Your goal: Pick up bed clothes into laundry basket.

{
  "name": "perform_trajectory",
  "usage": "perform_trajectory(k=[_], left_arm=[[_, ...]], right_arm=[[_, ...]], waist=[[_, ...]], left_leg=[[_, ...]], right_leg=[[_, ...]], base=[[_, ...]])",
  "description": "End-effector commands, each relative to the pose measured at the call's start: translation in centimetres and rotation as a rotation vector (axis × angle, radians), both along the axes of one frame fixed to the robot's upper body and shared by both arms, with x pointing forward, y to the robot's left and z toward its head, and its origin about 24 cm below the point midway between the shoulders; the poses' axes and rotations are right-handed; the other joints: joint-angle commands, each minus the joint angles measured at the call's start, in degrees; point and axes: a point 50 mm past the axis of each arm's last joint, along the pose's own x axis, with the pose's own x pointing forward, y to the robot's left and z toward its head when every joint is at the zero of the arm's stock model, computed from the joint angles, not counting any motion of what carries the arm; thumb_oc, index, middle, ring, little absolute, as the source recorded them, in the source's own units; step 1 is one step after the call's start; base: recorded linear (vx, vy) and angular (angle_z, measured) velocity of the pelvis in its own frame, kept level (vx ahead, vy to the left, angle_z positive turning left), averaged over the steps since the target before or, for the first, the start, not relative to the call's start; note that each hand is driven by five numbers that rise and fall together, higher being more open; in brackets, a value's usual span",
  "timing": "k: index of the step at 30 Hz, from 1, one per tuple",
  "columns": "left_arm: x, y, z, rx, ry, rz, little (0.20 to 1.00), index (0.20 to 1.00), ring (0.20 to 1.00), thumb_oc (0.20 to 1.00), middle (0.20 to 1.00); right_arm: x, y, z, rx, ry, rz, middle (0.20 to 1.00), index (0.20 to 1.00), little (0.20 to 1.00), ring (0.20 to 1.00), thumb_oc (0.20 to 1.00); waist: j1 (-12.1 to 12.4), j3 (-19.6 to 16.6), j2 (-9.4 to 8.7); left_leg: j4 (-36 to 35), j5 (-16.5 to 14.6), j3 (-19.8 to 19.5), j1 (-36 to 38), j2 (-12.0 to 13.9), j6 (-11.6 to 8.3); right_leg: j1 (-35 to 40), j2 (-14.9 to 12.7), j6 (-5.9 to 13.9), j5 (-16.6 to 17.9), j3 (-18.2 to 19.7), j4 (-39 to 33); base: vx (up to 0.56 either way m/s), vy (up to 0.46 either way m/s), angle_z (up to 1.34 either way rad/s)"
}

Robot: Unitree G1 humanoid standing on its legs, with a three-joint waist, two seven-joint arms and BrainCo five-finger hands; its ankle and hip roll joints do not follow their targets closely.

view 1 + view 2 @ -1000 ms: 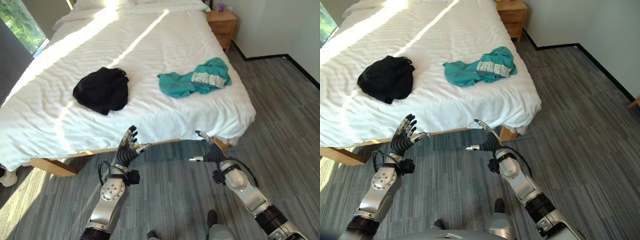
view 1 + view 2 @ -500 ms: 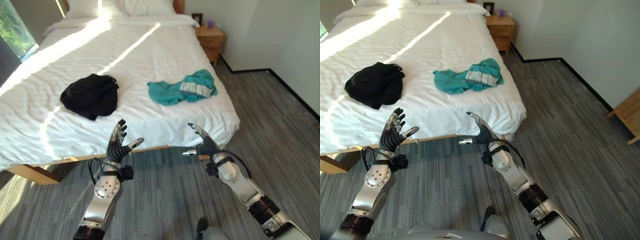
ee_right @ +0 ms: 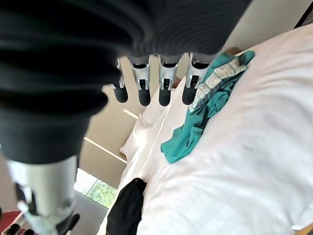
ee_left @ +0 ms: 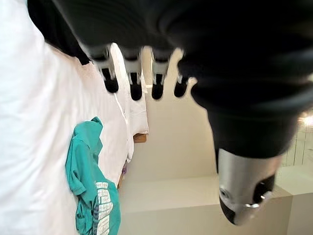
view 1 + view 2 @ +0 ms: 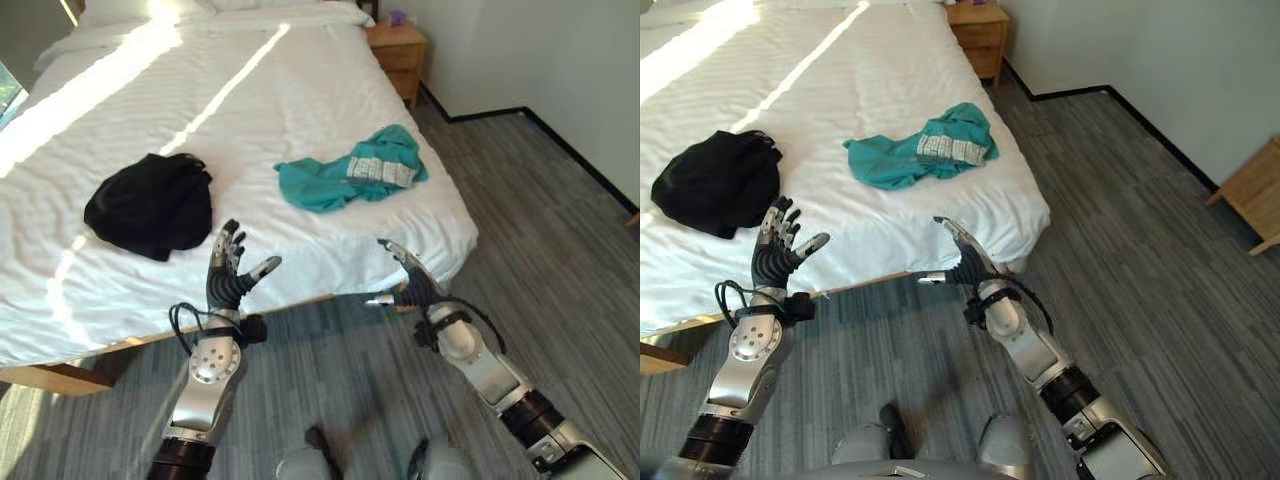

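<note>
The black garment [image 5: 150, 207] is heaped up with loose, crumpled edges [image 5: 197, 167], so I expect it will drop open and hang long when I lift it.
A black garment [image 5: 150, 203] lies bunched on the left part of the white bed [image 5: 250, 120]. A teal garment [image 5: 345, 172] with a pale patterned patch lies near the bed's right edge; the left wrist view shows the teal garment [image 4: 90, 186] too, and the right wrist view shows the teal garment [image 3: 205, 112] and the black garment [image 3: 128, 208]. My left hand [image 5: 230, 275] is open, raised at the bed's near edge just below the black garment. My right hand [image 5: 405, 282] is open, held off the bed's near right corner, below the teal garment. Neither hand touches any cloth.
A wooden nightstand [image 5: 398, 48] stands at the bed's far right by the wall. Grey striped carpet [image 5: 560, 250] stretches to the right of the bed. A wooden piece of furniture [image 5: 1250, 195] shows at the right edge. The bed's wooden frame [image 5: 60, 375] runs along its near edge.
The camera has shifted, so the bed sits differently in the picture. Both hands stay open and raised; the left hand now reaches up to the mattress edge.
</note>
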Motion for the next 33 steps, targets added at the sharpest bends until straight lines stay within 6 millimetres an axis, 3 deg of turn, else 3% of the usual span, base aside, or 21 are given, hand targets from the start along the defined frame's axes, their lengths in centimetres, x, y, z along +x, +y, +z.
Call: perform_trajectory(k=[1, 2, 3, 4, 5, 7, 10, 19, 20, 21, 24, 30, 31, 32, 33], left_arm=[[-0.3, 0.0, 3.2, 0.073, -0.159, -0.043, 1.0, 1.0, 1.0, 1.0, 1.0], [-0.4, -0.4, 3.1, 0.058, -0.161, -0.063, 1.0, 1.0, 1.0, 1.0, 1.0], [-0.4, -0.4, 3.1, 0.058, -0.161, -0.063, 1.0, 1.0, 1.0, 1.0, 1.0], [-0.2, -1.0, 2.9, 0.03, -0.155, -0.089, 1.0, 1.0, 1.0, 1.0, 1.0], [-0.4, -0.8, 2.6, 0.045, -0.143, -0.098, 1.0, 1.0, 1.0, 1.0, 1.0], [-0.6, -0.6, 2.6, 0.06, -0.145, -0.086, 1.0, 1.0, 1.0, 1.0, 1.0], [-0.6, -0.7, 2.5, 0.049, -0.143, -0.096, 1.0, 1.0, 1.0, 1.0, 1.0], [-0.9, -0.7, 2.2, 0.052, -0.129, -0.102, 1.0, 1.0, 1.0, 1.0, 1.0], [-1.7, 3.0, -7.2, -0.072, 0.273, 0.096, 1.0, 1.0, 1.0, 1.0, 1.0], [-1.8, 3.0, -7.2, -0.071, 0.276, 0.096, 1.0, 1.0, 1.0, 1.0, 1.0], [-3.3, 4.0, -7.4, -0.13, 0.267, 0.148, 1.0, 1.0, 1.0, 1.0, 1.0], [-3.7, 5.0, -6.7, -0.079, 0.257, 0.166, 1.0, 1.0, 1.0, 1.0, 1.0], [-3.5, 5.2, -6.2, -0.032, 0.253, 0.157, 1.0, 1.0, 1.0, 1.0, 1.0], [-3.5, 5.2, -6.1, -0.031, 0.251, 0.157, 1.0, 1.0, 1.0, 1.0, 1.0], [-3.0, 5.6, -4.8, 0.043, 0.213, 0.15, 1.0, 1.0, 1.0, 1.0, 1.0]], right_arm=[[0.4, 1.8, 3.7, 0.108, -0.157, 0.055, 1.0, 1.0, 1.0, 1.0, 1.0], [0.3, 1.8, 3.7, 0.124, -0.143, 0.061, 1.0, 1.0, 1.0, 1.0, 1.0], [0.3, 1.8, 3.7, 0.125, -0.143, 0.062, 1.0, 1.0, 1.0, 1.0, 1.0], [0.3, 1.7, 3.5, 0.122, -0.136, 0.061, 1.0, 1.0, 1.0, 1.0, 1.0], [0.4, 1.5, 3.6, 0.129, -0.136, 0.049, 1.0, 1.0, 1.0, 1.0, 1.0], [0.3, 2.2, 4.3, 0.152, -0.16, 0.078, 1.0, 1.0, 1.0, 1.0, 1.0], [0.2, 2.4, 3.8, 0.133, -0.142, 0.1, 1.0, 1.0, 1.0, 1.0, 1.0], [-0.3, 2.4, 2.5, 0.119, -0.09, 0.111, 1.0, 1.0, 1.0, 1.0, 1.0], [0.5, -9.1, -4.8, 0.271, 0.275, -0.33, 1.0, 1.0, 1.0, 1.0, 1.0], [0.4, -9.0, -4.9, 0.271, 0.277, -0.33, 1.0, 1.0, 1.0, 1.0, 1.0], [0.0, -9.4, -4.5, 0.259, 0.27, -0.322, 1.0, 1.0, 1.0, 1.0, 1.0], [0.5, -9.4, -2.1, 0.173, 0.16, -0.289, 1.0, 1.0, 1.0, 1.0, 1.0], [1.0, -9.4, -1.1, 0.12, 0.106, -0.295, 1.0, 1.0, 1.0, 1.0, 1.0], [1.0, -9.4, -1.0, 0.121, 0.104, -0.296, 1.0, 1.0, 1.0, 1.0, 1.0], [1.7, -9.1, 0.5, 0.08, 0.029, -0.296, 1.0, 1.0, 1.0, 1.0, 1.0]], waist=[[-0.7, -1.8, -1.52], [-1.4, -2.6, -2.49], [-1.4, -2.7, -2.44], [-1.8, -3.6, -3.56], [-1.5, -4.1, -3.93], [-1.4, -4.8, -3.68], [-1.5, -5.8, -2.96], [-1.6, -6.8, -2.19], [1.5, 3.3, -3.58], [1.5, 3.3, -3.6], [1.6, -2.5, -4.05], [2.7, -4.6, -5.51], [3.6, -4.2, -6.09], [3.6, -4.2, -6.32], [4.6, -3.6, -6.85]], left_leg=[[-8.4, 1.3, -1.4, 2.7, 2.3, -3.2], [-8.4, -0.2, -4.4, 2.9, 1.2, -4.32], [-8.4, 0.2, -4.4, 2.7, 1.3, -4.33], [-8.4, -1.3, -9.2, 2.3, -0.8, -4.3], [-8.4, -1.5, -10.3, 2.2, -1.8, -4.0], [-8.4, -1.4, -10.3, 3.1, -2.5, -3.98], [-8.4, -1.8, -10.2, 3.6, -2.6, -4.34], [-8.4, -1.9, -10.6, 4.7, -1.6, -5.05], [-7.8, 6.1, -4.7, -6.5, 6.9, -11.26], [-7.8, 6.1, -4.7, -6.3, 6.9, -11.27], [-8.4, 3.0, -5.3, -1.5, 4.5, -10.04], [-8.4, 0.9, -5.9, 1.0, 2.3, -8.14], [-8.4, -0.3, -6.0, 2.0, 1.8, -7.56], [-8.4, 0.0, -6.0, 1.7, 1.6, -7.44], [-8.4, -1.3, -5.9, 3.2, 1.1, -6.54]], right_leg=[[5.3, -0.2, 0.33, 2.0, 0.9, -11.6], [5.4, 2.3, 0.57, 1.3, 5.8, -22.3], [5.4, 2.5, 0.42, 1.8, 5.7, -22.9], [7.1, 7.6, 0.04, 1.6, 13.9, -31.3], [8.1, 8.2, 0.06, 2.4, 14.7, -33.5], [10.5, 8.1, 0.61, 4.1, 13.0, -35.3], [12.9, 8.1, 0.7, 4.5, 10.5, -37.8], [15.5, 9.6, -0.46, 2.5, 7.6, -37.7], [5.9, 1.6, 3.59, 8.6, -3.6, -36.2], [6.1, 1.6, 3.61, 8.6, -3.5, -36.3], [9.8, 1.6, 3.69, 7.6, -2.7, -37.0], [11.8, -0.6, 4.33, 7.6, -3.9, -34.4], [11.9, -1.5, 4.65, 7.2, -4.6, -29.5], [11.6, -1.8, 4.58, 7.3, -4.5, -29.4], [10.9, -3.5, 5.91, 9.5, -5.0, -22.2]], base=[[0.42, -0.289, 0.37], [0.31, -0.228, 0.36], [0.38, -0.232, 0.47], [0.23, -0.122, 0.81], [0.32, -0.131, 0.9], [0.2, -0.057, 1.52], [0.13, -0.04, 0.43], [0.11, -0.03, 0.18], [0.02, -0.005, 0.03], [0.1, 0.047, 0.03], [0.3, 0.141, -0.15], [0.16, 0.12, -0.05], [0.08, 0.066, 0.18], [0.21, 0.092, 0.23], [0.1, 0.033, 0.14]])
